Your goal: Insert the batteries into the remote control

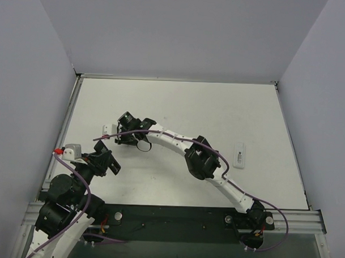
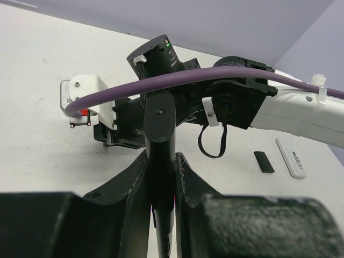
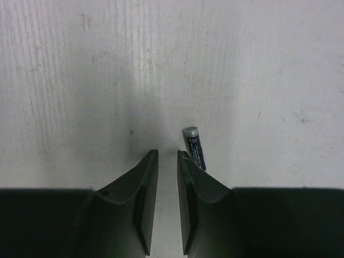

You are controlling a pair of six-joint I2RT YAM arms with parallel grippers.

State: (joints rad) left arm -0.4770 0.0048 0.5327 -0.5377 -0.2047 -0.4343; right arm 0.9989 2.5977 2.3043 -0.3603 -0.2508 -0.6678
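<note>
The battery lies [image 3: 192, 133] next to one finger, outside my right gripper's narrow gap. My right gripper should open wider, turn and put its fingers on either side of the battery's dark body [image 3: 196, 152] before it closes.
A slim black remote control [image 2: 159, 123] stands clamped between the fingers of my left gripper [image 2: 161, 156], which is shut on it at the left of the table [image 1: 106, 162]. My right gripper [image 3: 167, 155] points down at the tabletop just beyond it [image 1: 124, 129]. Its jaws stand a narrow gap apart with nothing between them. One battery [image 3: 194, 146], dark with a pale cap, lies on the table against the outer side of the right finger [image 3: 188, 172], outside the jaws.
A white remote [image 1: 238, 154] lies at the right of the table, also seen as a white remote [image 2: 291, 157] in the left wrist view, with a small black cover [image 2: 263, 161] beside it. The right arm [image 1: 177, 143] and its purple cable arch across the middle.
</note>
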